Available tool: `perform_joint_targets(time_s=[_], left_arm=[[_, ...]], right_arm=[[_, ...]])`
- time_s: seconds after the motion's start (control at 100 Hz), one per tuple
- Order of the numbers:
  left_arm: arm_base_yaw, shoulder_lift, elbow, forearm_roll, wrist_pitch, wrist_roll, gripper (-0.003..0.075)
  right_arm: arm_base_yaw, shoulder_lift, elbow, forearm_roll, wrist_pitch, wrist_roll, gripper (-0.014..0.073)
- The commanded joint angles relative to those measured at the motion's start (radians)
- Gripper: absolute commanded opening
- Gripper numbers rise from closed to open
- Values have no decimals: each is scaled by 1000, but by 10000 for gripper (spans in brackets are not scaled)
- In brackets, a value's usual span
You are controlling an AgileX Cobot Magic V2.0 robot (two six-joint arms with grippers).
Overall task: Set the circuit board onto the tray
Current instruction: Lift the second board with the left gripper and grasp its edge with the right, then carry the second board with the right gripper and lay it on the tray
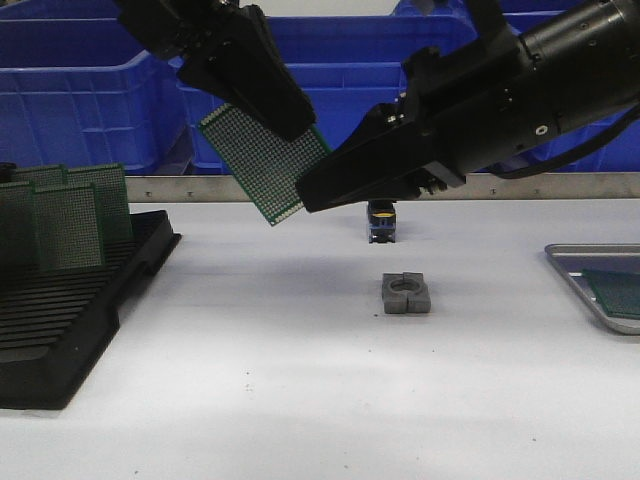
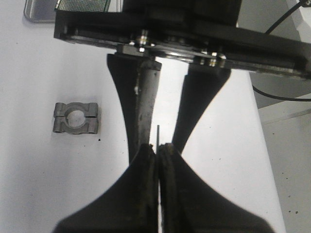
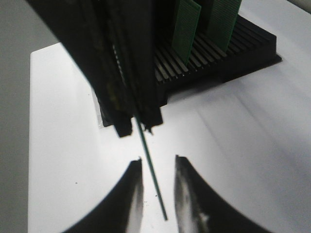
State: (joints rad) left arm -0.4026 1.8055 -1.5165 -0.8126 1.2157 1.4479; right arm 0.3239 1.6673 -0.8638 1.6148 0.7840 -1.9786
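Note:
The tray (image 1: 606, 284) is on my right gripper's side, a long way from my left gripper, so next my right gripper takes the circuit board over by its lower corner (image 1: 285, 205).
A green perforated circuit board (image 1: 262, 163) hangs tilted in the air above the white table. My left gripper (image 1: 295, 125) is shut on its upper edge; in the left wrist view (image 2: 159, 148) the board (image 2: 158, 133) shows edge-on between the closed fingers. My right gripper (image 1: 305, 195) is open, with its fingers on either side of the board's lower corner. In the right wrist view (image 3: 158, 160) the board (image 3: 158, 194) stands edge-on in the gap, touching neither finger. The silver-grey tray (image 1: 575, 275) lies at the right edge of the table with another green board (image 1: 615, 292) in it.
A black slotted rack (image 1: 70, 300) at the left holds several upright green boards (image 1: 65, 215). A grey metal clamp block (image 1: 406, 293) lies mid-table, with a small blue-black part (image 1: 381, 222) behind it. Blue crates (image 1: 90, 90) line the back.

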Motion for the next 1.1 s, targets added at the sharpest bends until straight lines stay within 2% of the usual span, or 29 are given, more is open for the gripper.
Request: perform_joint_targets(time_s=[0.0, 0.08, 0.17, 0.24, 0.34, 0.46, 0.56, 0.87, 1.09], left_arm=[[-9, -47, -29, -70, 60, -8, -20], [-9, -47, -29, -70, 58, -8, -20], [-9, -47, -29, -70, 58, -8, -16], [-9, -47, -29, -73, 58, -8, 24], [-9, -47, -29, -73, 50, -8, 178], [-9, -47, -29, -73, 28, -8, 418], [-9, -47, -29, -73, 28, -11, 517], [-9, -47, -29, -73, -18, -30, 517], [-9, -47, -29, -73, -18, -30, 515]], right_arm=[[3, -35, -28, 48, 78, -13, 15], [3, -35, -28, 48, 89, -13, -73], [3, -35, -28, 48, 93, -13, -68], [3, -35, -28, 48, 93, -13, -68], [3, -35, -28, 48, 92, -13, -68], [3, -35, -28, 48, 92, -1, -68], [2, -35, -24, 42, 88, 31, -68], [-51, -35, 41, -149, 48, 304, -68], [-162, -35, 47, -167, -60, 520, -68]])
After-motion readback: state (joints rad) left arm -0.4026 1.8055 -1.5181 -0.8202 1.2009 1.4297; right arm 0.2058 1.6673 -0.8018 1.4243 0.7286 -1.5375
